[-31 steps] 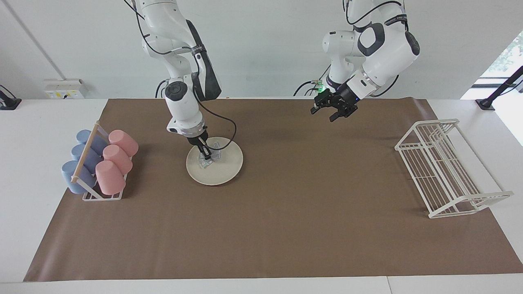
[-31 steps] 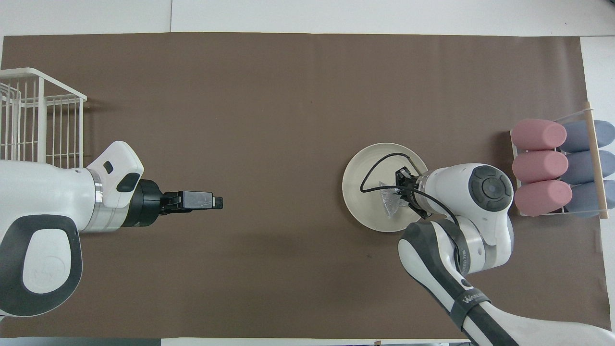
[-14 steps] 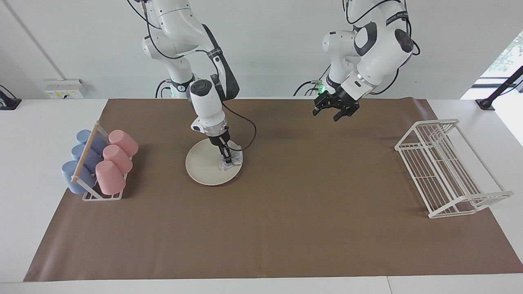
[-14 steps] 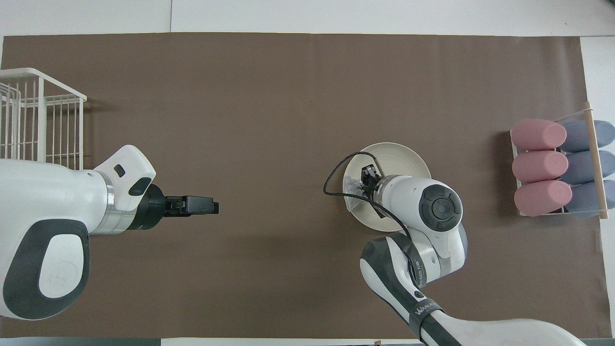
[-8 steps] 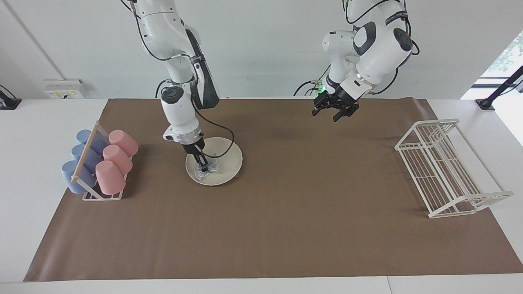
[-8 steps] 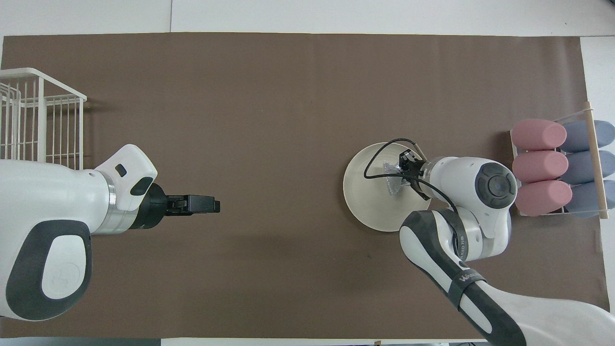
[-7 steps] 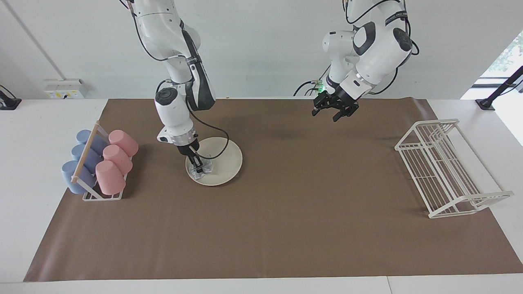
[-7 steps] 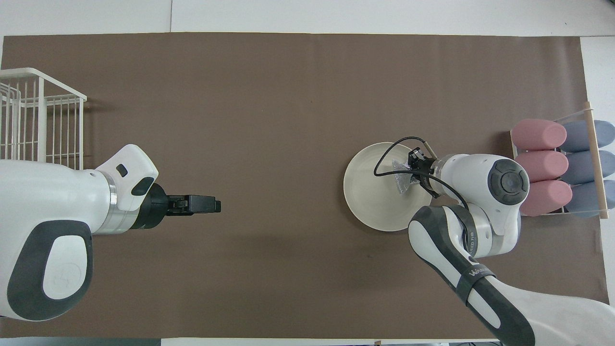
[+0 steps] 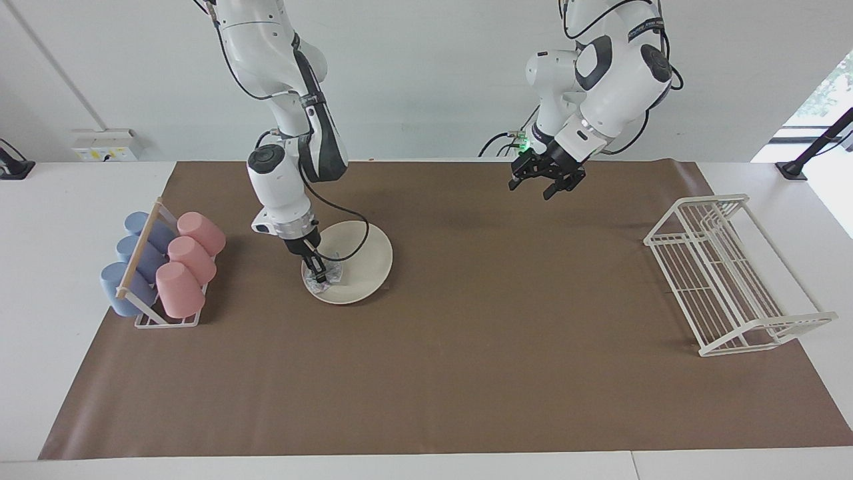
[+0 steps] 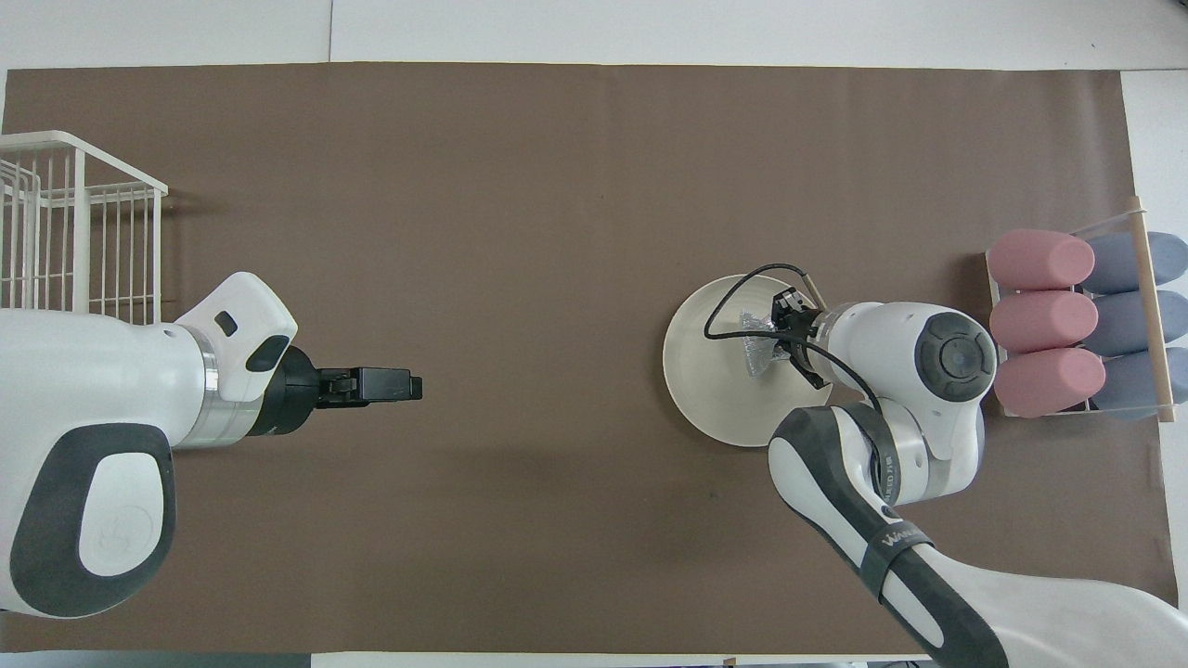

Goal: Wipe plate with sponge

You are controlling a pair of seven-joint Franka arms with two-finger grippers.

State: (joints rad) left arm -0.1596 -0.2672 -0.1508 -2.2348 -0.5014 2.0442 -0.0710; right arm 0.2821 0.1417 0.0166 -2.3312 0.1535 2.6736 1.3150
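Observation:
The sponge [image 10: 760, 347] is keeping my right gripper, the one nearest the plate, busy. Next, my left gripper takes the sponge over the mat [image 10: 529, 362] so that my right gripper is free.
The cream-white plate [image 9: 363, 263] [image 10: 710, 390] lies on the brown mat toward the right arm's end of the table. The silvery sponge [image 9: 330, 274] [image 10: 755, 346] is pressed onto the plate, at the side nearest the cup rack. My right gripper [image 9: 320, 276] [image 10: 780, 334] points down at it and is shut on the sponge, its cable looping over the plate. My left gripper [image 9: 545, 181] [image 10: 414, 386] hangs open and empty, raised over the mat near the robots' edge, and waits.
A rack of pink and blue cups [image 9: 163, 267] [image 10: 1077, 325] stands close beside the plate at the right arm's end. A white wire dish rack [image 9: 726, 273] [image 10: 74, 223] stands at the left arm's end. The brown mat [image 9: 466, 367] covers the table's middle.
My right gripper swept the sponge across the plate, from the edge toward the left arm's end over to the cup-rack side. The plate shifted slightly. The left arm barely moved.

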